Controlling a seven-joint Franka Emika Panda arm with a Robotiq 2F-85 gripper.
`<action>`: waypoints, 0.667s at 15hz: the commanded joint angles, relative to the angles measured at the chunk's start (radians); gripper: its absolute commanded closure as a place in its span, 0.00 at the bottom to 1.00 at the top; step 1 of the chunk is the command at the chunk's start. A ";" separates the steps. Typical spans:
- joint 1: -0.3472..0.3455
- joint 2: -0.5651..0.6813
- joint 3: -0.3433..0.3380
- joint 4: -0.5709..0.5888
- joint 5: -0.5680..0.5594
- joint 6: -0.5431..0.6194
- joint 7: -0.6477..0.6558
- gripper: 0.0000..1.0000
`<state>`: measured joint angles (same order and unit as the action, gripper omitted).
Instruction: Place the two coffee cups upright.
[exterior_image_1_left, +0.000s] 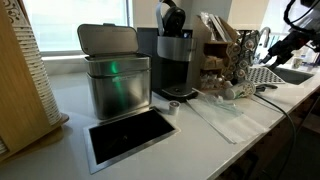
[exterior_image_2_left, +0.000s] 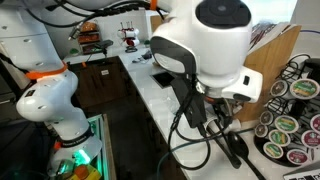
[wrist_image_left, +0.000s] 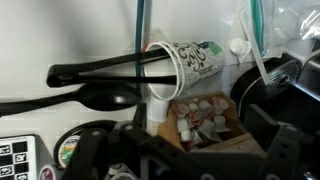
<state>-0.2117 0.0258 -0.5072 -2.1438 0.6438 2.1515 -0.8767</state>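
Observation:
The patterned paper cup (wrist_image_left: 196, 64) lies tipped, its side open to my spread fingers, so I should keep moving my gripper down until they close on the cup (exterior_image_1_left: 240, 90).
In an exterior view, one small pale grey cup (exterior_image_1_left: 175, 106) sits on the counter in front of the black coffee machine (exterior_image_1_left: 173, 62). A second pale, patterned cup (exterior_image_1_left: 228, 92) lies further along the counter, on its side near the pod rack. My gripper (exterior_image_1_left: 270, 55) hangs at the far end of the counter, near the second, a patterned cup lying on its side. In the wrist view my gripper (wrist_image_left: 185, 165) is open and empty, its dark fingers wide apart above a wooden box of creamer pots (wrist_image_left: 205, 118). A small white cup-like cylinder (wrist_image_left: 158, 106) stands beside the box.
A large steel lidded bin (exterior_image_1_left: 115, 75) stands beside the coffee machine, with a black inset tray (exterior_image_1_left: 130, 135) in front. A patterned paper cup (wrist_image_left: 190, 62) holding black utensils lies across the wrist view. A rack of coffee pods (exterior_image_2_left: 290, 125) stands close to the arm.

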 joint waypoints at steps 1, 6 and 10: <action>-0.061 0.182 0.109 0.114 0.115 -0.018 -0.081 0.00; -0.107 0.229 0.207 0.133 0.058 0.005 -0.035 0.00; -0.119 0.235 0.221 0.116 0.026 0.008 -0.020 0.00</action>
<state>-0.3038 0.2870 -0.3215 -1.9861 0.7130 2.1518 -0.9210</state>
